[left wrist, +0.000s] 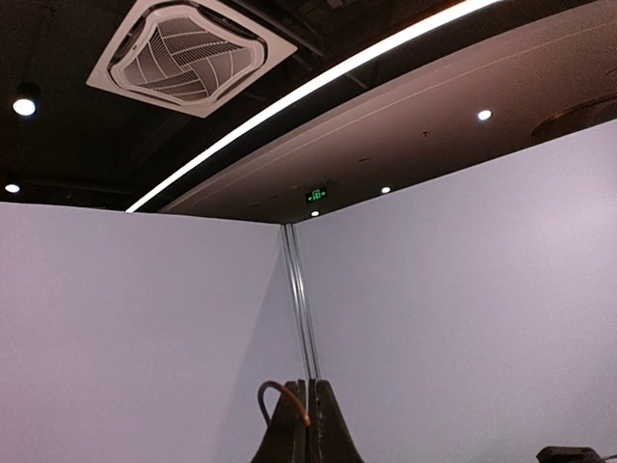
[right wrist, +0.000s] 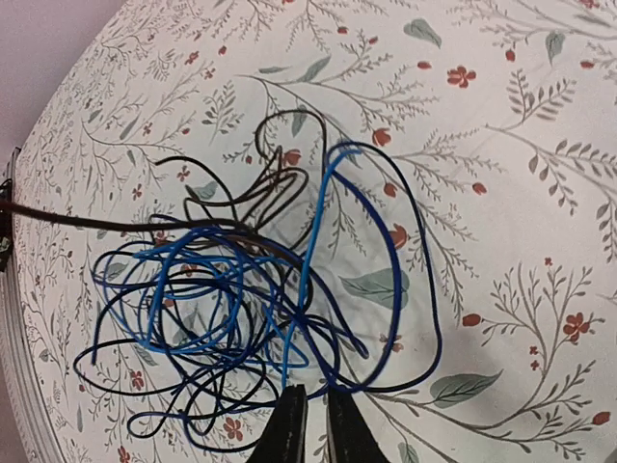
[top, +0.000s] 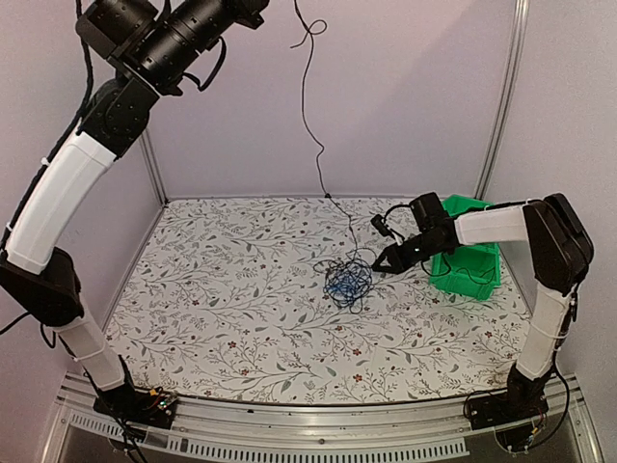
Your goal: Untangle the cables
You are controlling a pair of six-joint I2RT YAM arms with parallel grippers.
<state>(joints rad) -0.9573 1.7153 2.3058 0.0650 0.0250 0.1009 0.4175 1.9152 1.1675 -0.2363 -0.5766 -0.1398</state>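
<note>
Next, my right gripper grabs the cable (top: 339, 207) above the tangle and lifts it clear, because my left gripper is already up high while the black cable still goes into the tangle (top: 354, 254).
The cables (top: 347, 280) lie in a loose tangle of black and blue wires at mid-table; in the right wrist view the cables (right wrist: 222, 318) fill the middle. One black cable (top: 313, 125) rises from the tangle, slack and bent, with a loose loop near the top edge of the frame. My left gripper (left wrist: 308, 417) is raised high, shut on a dark cable end (left wrist: 289, 397) that loops out beside its fingers. My right gripper (top: 382, 262) is low at the tangle's right edge. In its own view the right gripper (right wrist: 316, 403) has a narrow gap between its jaws, with blue strands crossing at the tips.
A green bin (top: 482, 280) stands at the right of the table, just behind my right gripper. The floral table cover (top: 222, 309) is walled by grey panels at the back and sides.
</note>
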